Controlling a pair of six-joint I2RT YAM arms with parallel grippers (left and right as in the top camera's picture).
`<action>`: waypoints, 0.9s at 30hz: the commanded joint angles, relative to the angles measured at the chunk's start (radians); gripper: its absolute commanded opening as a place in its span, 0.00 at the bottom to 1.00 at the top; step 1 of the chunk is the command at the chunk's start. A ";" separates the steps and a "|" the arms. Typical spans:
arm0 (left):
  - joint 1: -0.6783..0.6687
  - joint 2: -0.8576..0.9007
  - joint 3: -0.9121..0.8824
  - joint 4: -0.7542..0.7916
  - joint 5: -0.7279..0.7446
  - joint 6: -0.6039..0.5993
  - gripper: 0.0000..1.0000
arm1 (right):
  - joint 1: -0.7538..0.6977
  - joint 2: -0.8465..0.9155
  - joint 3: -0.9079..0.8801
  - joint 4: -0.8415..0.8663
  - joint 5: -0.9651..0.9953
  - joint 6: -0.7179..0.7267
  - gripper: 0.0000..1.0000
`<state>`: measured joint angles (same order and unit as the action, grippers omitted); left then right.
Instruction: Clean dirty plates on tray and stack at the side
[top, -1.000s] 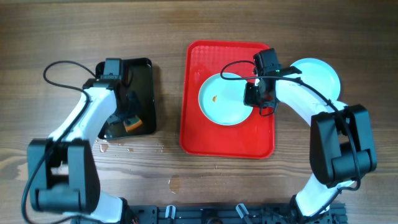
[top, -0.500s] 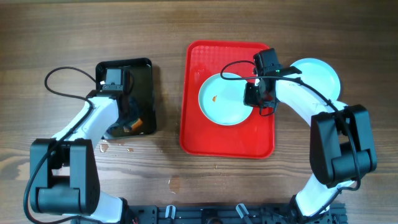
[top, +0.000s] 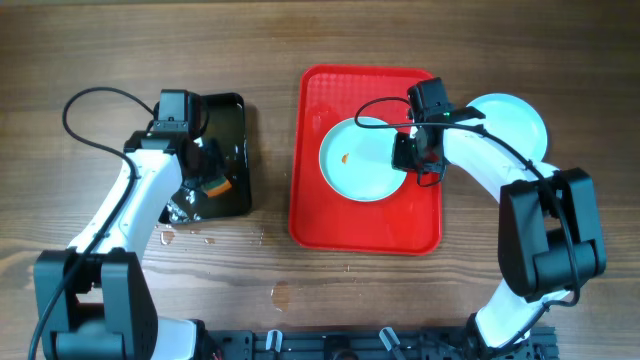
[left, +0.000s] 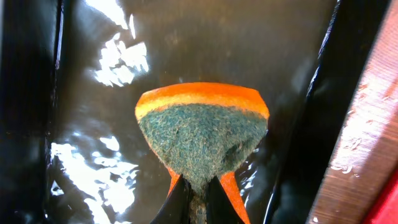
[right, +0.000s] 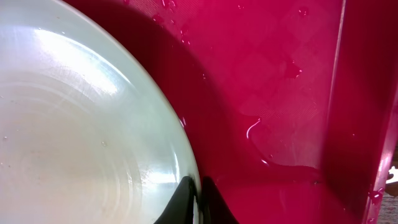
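The plate in the red tray has an orange smear (top: 345, 158) on it, so my left gripper should bring the sponge over and scrub the plate's middle (top: 362, 160) before stacking.
A pale blue plate (top: 358, 160) with a small orange smear lies in the red tray (top: 365, 225). My right gripper (top: 405, 152) is shut on that plate's right rim; in the right wrist view the plate (right: 81, 124) sits between the right gripper's (right: 199, 190) black fingers, with wet red tray (right: 292, 93) beside it. Another pale blue plate (top: 515, 118) rests on the table right of the tray. My left gripper (top: 205, 175) hangs over the black tray (top: 232, 115), shut on an orange and green sponge (left: 202, 134), pinched at the left gripper's (left: 198, 193) fingertips.
The black tray (left: 93, 93) holds shiny water. Water drops (top: 205, 238) lie on the wooden table in front of it, and a wet patch (top: 281, 295) sits nearer the front edge. Black cables loop off both arms.
My left arm has risen a little over the black tray, carrying the sponge with it. The right arm and the plate have not moved.
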<state>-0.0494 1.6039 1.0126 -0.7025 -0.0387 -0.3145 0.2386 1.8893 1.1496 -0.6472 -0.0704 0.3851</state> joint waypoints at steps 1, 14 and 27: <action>0.002 0.041 -0.116 0.121 0.001 0.019 0.04 | -0.001 0.035 -0.044 -0.011 0.025 0.010 0.04; -0.011 -0.004 0.093 -0.082 -0.033 0.023 0.04 | -0.001 0.035 -0.044 -0.010 0.025 0.007 0.04; -0.401 0.084 0.307 0.089 0.118 -0.077 0.04 | -0.001 0.035 -0.046 0.026 0.003 -0.018 0.04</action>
<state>-0.3714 1.6165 1.3155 -0.6586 0.0540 -0.3393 0.2340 1.8877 1.1454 -0.6373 -0.0830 0.3801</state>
